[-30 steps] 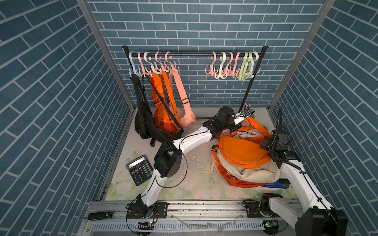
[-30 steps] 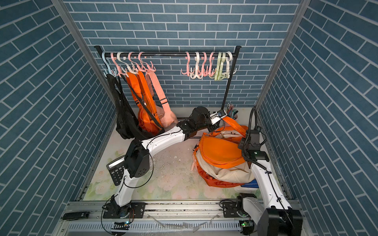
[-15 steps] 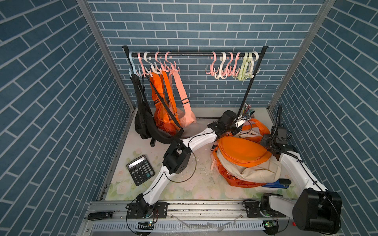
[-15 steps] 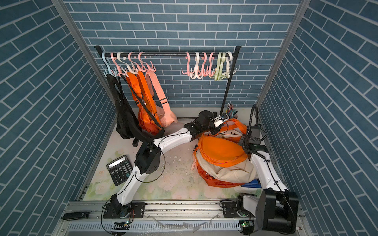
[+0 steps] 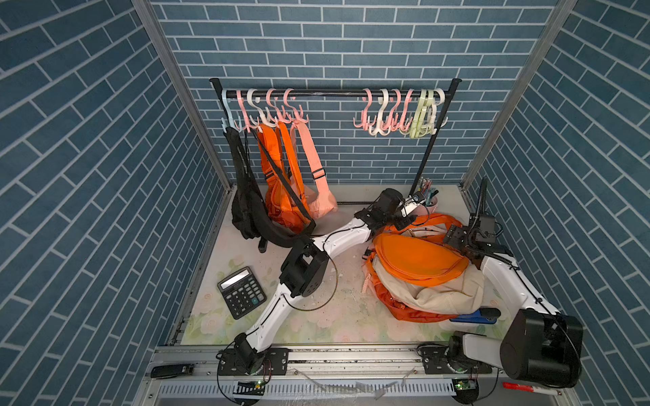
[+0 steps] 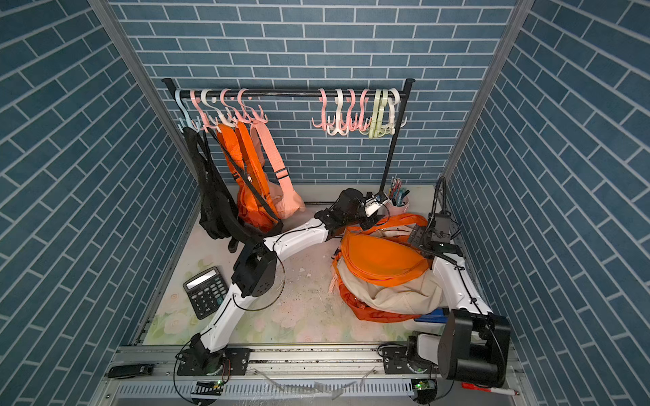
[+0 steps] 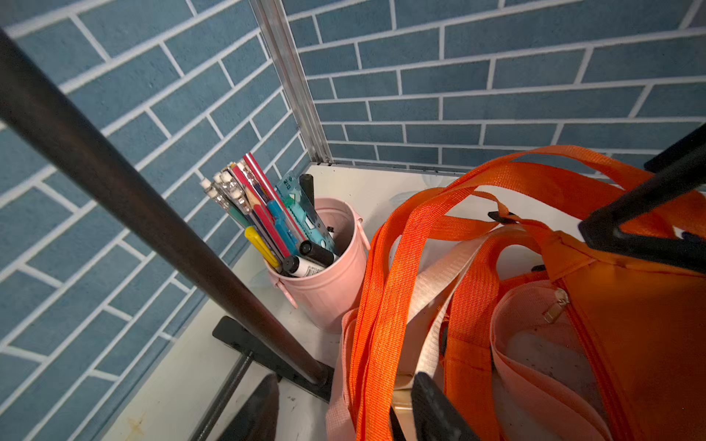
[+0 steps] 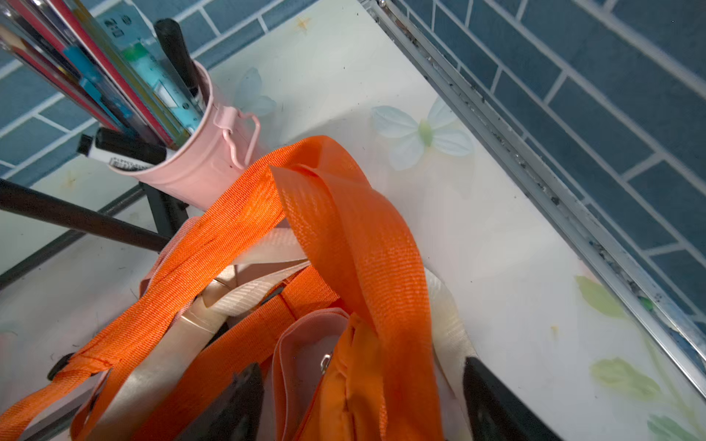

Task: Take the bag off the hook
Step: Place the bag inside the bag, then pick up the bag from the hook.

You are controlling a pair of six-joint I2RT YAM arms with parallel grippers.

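Observation:
The pink bag's strap point(image 5: 311, 150) hangs clear of its neighbours, so my open right gripper should next rise from the orange bag on the table and move toward the strap's black buckle point(image 5: 319, 174) until it can close there.
The orange bag point(image 5: 418, 260) lies on a pile of bags at the right of the table, also in a top view point(image 6: 383, 260), off the hooks point(image 5: 397, 112) on the rail point(image 5: 330, 93). Its orange straps point(image 7: 382, 286) trail toward the back corner. My left gripper point(image 5: 409, 214) is open over the straps; in the left wrist view point(image 7: 345, 412) they pass loosely between the jaws. My right gripper point(image 5: 453, 237) is open wide at the bag's right end; in its wrist view point(image 8: 363, 404) bag fabric and straps point(image 8: 344, 229) sit unpinched between the fingers.
A black bag point(image 5: 246, 197), another orange bag point(image 5: 281, 189) and a pink bag point(image 5: 320, 200) hang from the left hooks. A pink pencil cup point(image 7: 328, 282) stands by the rack's right post point(image 5: 432, 147). A calculator point(image 5: 242, 291) lies front left. A beige bag point(image 5: 439, 295) lies under the orange one.
Both grippers have gone from shut on the orange bag's straps to open. The left arm came down a little, and the bag's straps have settled lower on the pile.

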